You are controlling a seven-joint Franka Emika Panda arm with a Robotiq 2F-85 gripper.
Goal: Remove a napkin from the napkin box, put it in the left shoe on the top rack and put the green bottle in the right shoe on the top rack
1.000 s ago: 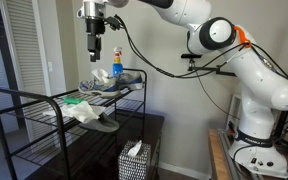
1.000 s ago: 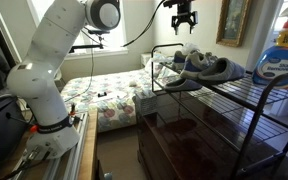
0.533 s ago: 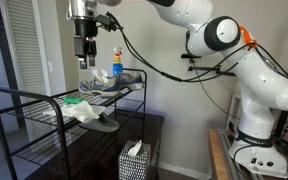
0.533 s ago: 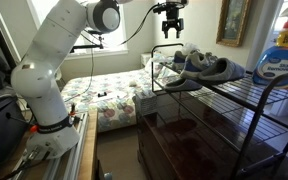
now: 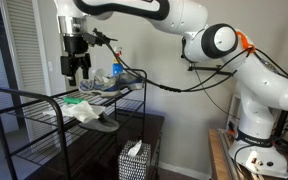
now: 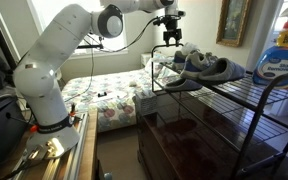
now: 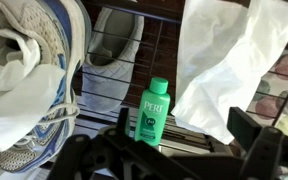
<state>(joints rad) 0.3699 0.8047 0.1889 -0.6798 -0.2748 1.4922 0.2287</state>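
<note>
My gripper keeps going down until its open fingers, which face across the green bottle's narrow width [image 7: 152, 114], are on either side of the bottle's body [image 5: 72, 100], and then close.
Two grey sneakers [image 5: 112, 84] [image 6: 206, 66] sit on the black rack's top tier [image 5: 24, 97]. In the wrist view one sneaker [image 7: 59, 60] holds a crumpled white napkin [image 7: 9, 100]. The other sneaker [image 7: 116, 45] lies empty beside it. A green bottle [image 7: 152, 110] lies on the wires between the sneakers and a white cloth heap [image 7: 229, 60]; it also shows in an exterior view [image 5: 72, 100]. My gripper [image 5: 76, 70] [image 6: 170, 36] [image 7: 184, 140] hangs open and empty above the bottle. The mesh-patterned napkin box [image 5: 134, 161] stands on the dark cabinet below.
A blue bottle with a white top [image 5: 117, 66] [image 6: 280, 55] stands at the rack's end past the sneakers. A grey slipper [image 5: 106, 123] lies by the white cloth [image 5: 84, 112]. A bed [image 6: 104, 95] stands beyond the rack. The wall is close behind it.
My gripper has moved away from above the sneakers, along the rack and lower, to hang over the green bottle. It stays open and empty.
</note>
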